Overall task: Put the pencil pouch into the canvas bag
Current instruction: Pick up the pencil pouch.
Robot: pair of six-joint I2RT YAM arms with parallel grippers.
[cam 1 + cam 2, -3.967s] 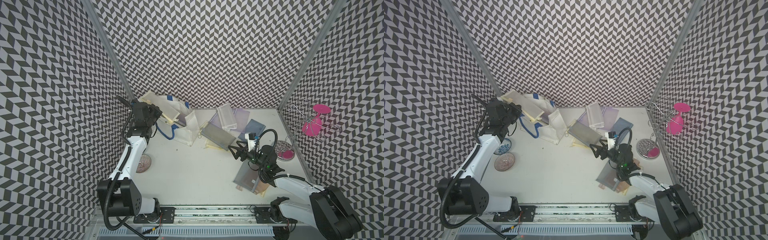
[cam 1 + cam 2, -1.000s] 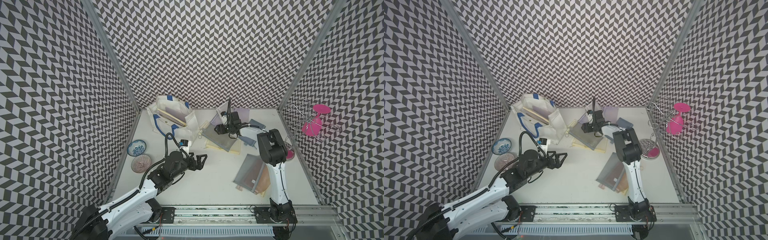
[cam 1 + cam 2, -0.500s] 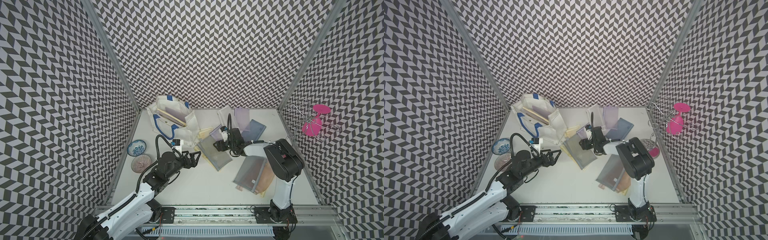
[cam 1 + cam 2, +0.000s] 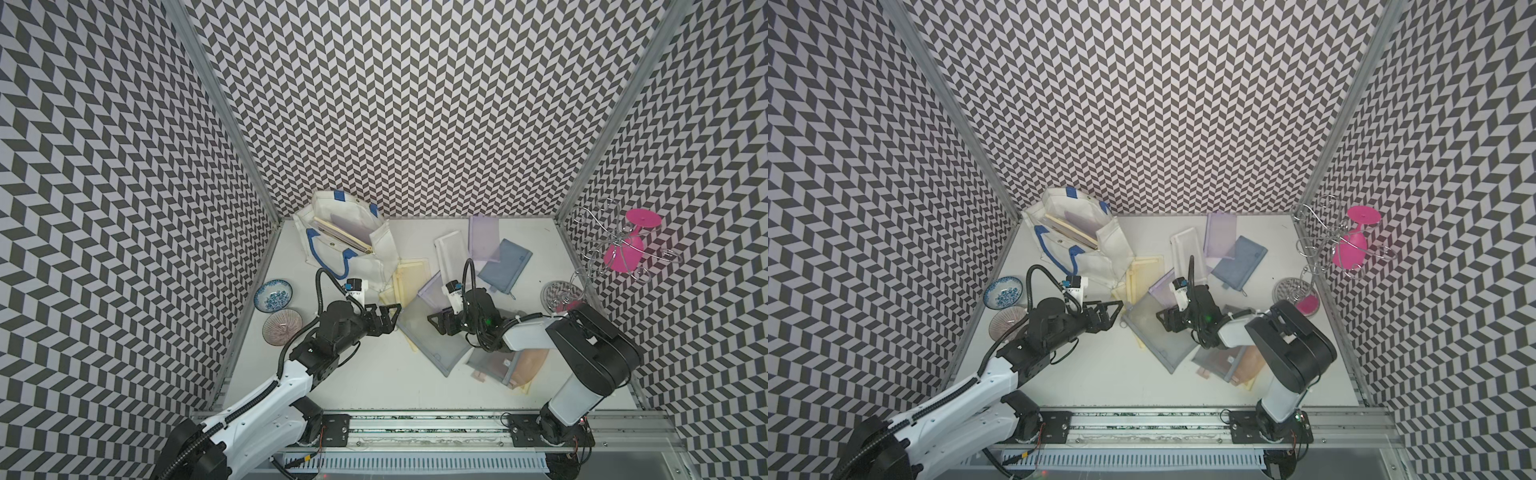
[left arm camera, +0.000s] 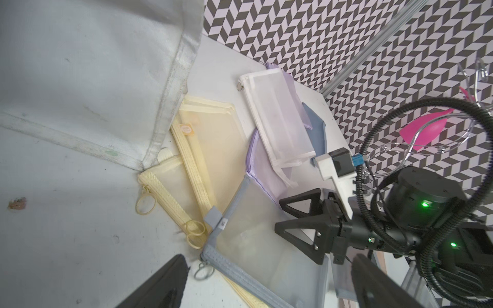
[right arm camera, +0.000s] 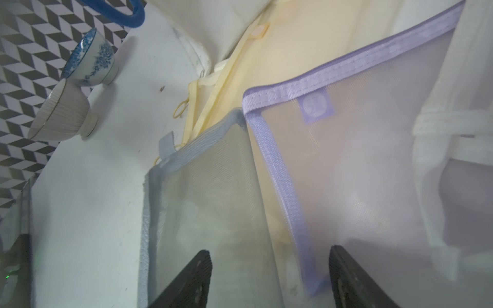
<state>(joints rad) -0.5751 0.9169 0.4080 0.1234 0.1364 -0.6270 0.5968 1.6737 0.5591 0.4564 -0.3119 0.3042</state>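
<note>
Next, my left gripper takes the grey pouch by its zipper edge [image 4: 420, 348], because the canvas bag [image 4: 345, 232] stands on my left gripper's side, far from my right gripper.
The canvas bag [image 4: 376, 243] [image 4: 1111, 245], white with blue rope handles, stands open at the back left with flat items inside. A grey mesh pencil pouch [image 4: 432, 345] [image 4: 1154, 328] [image 5: 266, 253] [image 6: 202, 200] lies flat mid-table between my two grippers. My left gripper [image 4: 384, 318] [image 4: 1111, 316] [image 5: 269, 257] is open just left of the pouch's zipper corner, holding nothing. My right gripper [image 4: 438, 324] [image 4: 1167, 322] [image 6: 268, 250] [image 5: 293, 216] is open low over the pouch's far edge, its jaws straddling the seam where the grey pouch meets a lilac pouch [image 6: 360, 160].
Yellow pouches [image 4: 409, 274], a white pouch [image 4: 451, 253], a second lilac pouch [image 4: 482, 237] and a blue one [image 4: 505, 262] lie behind. More pouches [image 4: 511, 365] are stacked front right. Two bowls [image 4: 273, 295] [image 4: 282, 326] sit by the left wall. A wire rack with a pink glass [image 4: 623, 245] stands right.
My right gripper came from the back pile toward the front middle, and the grey pouch slid forward with it. My left gripper shifted slightly left and stays beside the pouch.
</note>
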